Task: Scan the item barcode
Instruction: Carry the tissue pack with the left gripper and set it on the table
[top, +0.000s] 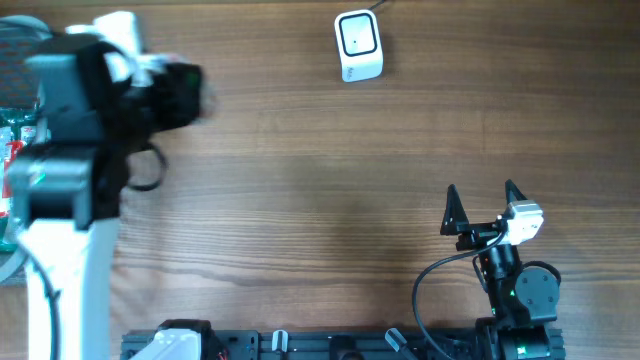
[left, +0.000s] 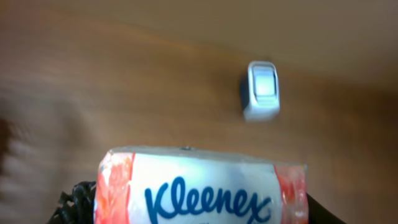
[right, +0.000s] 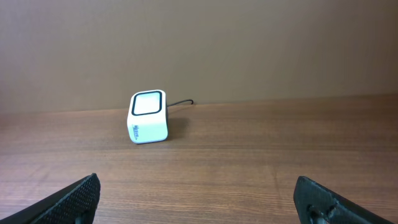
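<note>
The Kleenex pack (left: 202, 194) is held at both ends by my left gripper's fingers, so my left gripper should keep going toward the clear tabletop before the barcode scanner (top: 378, 176) and let go there.
The item is a white Kleenex tissue pack (left: 199, 190) with pink-orange ends and blue lettering. It fills the bottom of the left wrist view, and my left gripper (left: 199, 208) is shut on it, with a black finger (left: 74, 199) showing at each side. In the overhead view this gripper (top: 182, 95) is a dark blur at the upper left, above the table. The white barcode scanner (top: 358, 45) stands at the table's far middle, its window (left: 262, 84) ahead of the pack. My right gripper (top: 483, 195) rests open at the front right, facing the scanner (right: 148, 116), and holds nothing.
A container with red and green packaged goods (top: 10, 135) sits at the table's left edge, partly under the left arm. The scanner's cable (right: 180, 102) runs off behind it. The arms' base rail (top: 330, 345) lies along the front edge.
</note>
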